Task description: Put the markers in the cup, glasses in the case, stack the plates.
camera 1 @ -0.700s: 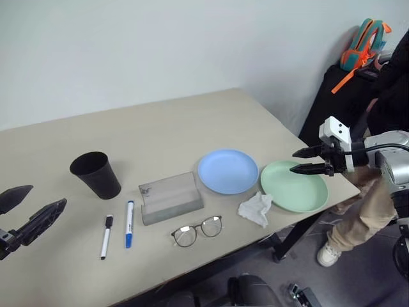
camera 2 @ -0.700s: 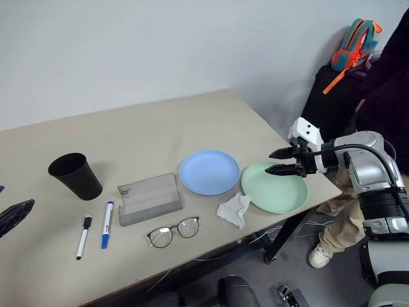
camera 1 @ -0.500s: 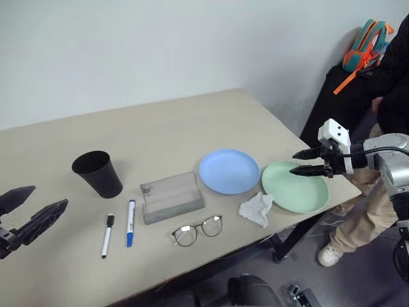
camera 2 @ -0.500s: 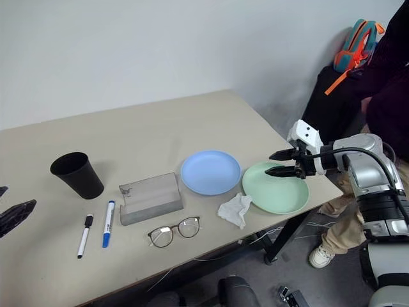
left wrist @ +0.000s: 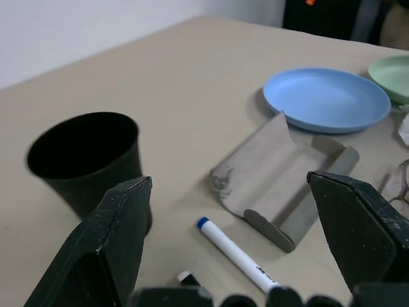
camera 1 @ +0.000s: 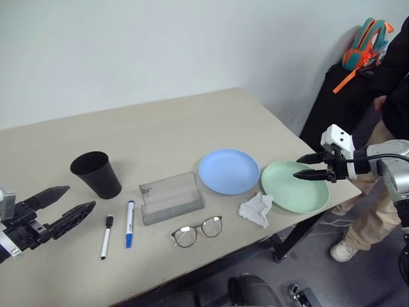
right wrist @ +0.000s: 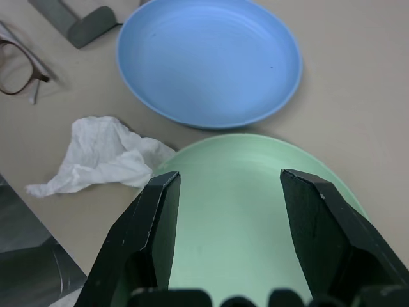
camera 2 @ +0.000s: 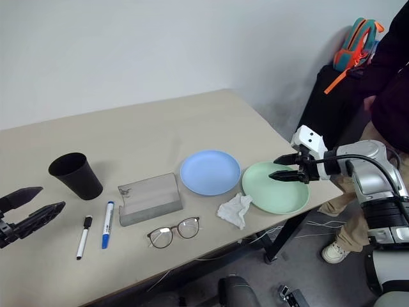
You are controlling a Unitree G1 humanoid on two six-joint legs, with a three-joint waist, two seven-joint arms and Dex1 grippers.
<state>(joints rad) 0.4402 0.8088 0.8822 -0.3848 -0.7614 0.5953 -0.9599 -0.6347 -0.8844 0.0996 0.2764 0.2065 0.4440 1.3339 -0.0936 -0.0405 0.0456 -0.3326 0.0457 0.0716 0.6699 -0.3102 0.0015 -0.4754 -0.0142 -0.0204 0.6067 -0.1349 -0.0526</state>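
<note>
My right gripper should keep moving to the green plate's rim [camera 1: 328, 189] opposite the blue plate, which lies free, until its open fingers straddle that rim [camera 1: 328, 186], and then close.
Two markers lie side by side on the beige table, one black-capped [camera 1: 106, 236] and one blue-capped [camera 1: 129, 223], just in front of the black cup [camera 1: 96, 174]. My left gripper [camera 1: 82, 197] hovers open left of them, empty. The grey case [camera 1: 170, 197] lies open mid-table, with the glasses [camera 1: 197, 231] in front of it. The blue plate [camera 1: 228, 171] and the green plate [camera 1: 295, 187] sit side by side at the right. My right gripper [camera 1: 296, 167] is open just above the green plate [right wrist: 236, 211], holding nothing.
A crumpled white tissue [camera 1: 256, 208] lies between the glasses and the green plate, near the table's front edge [camera 1: 211, 259]. A person [camera 1: 383, 192] stands past the table's right end, beside a black box-like stand carrying a teal-orange backpack [camera 1: 364, 41].
My left gripper has moved right, toward the markers and cup, still open. The right gripper has hardly shifted above the green plate.
</note>
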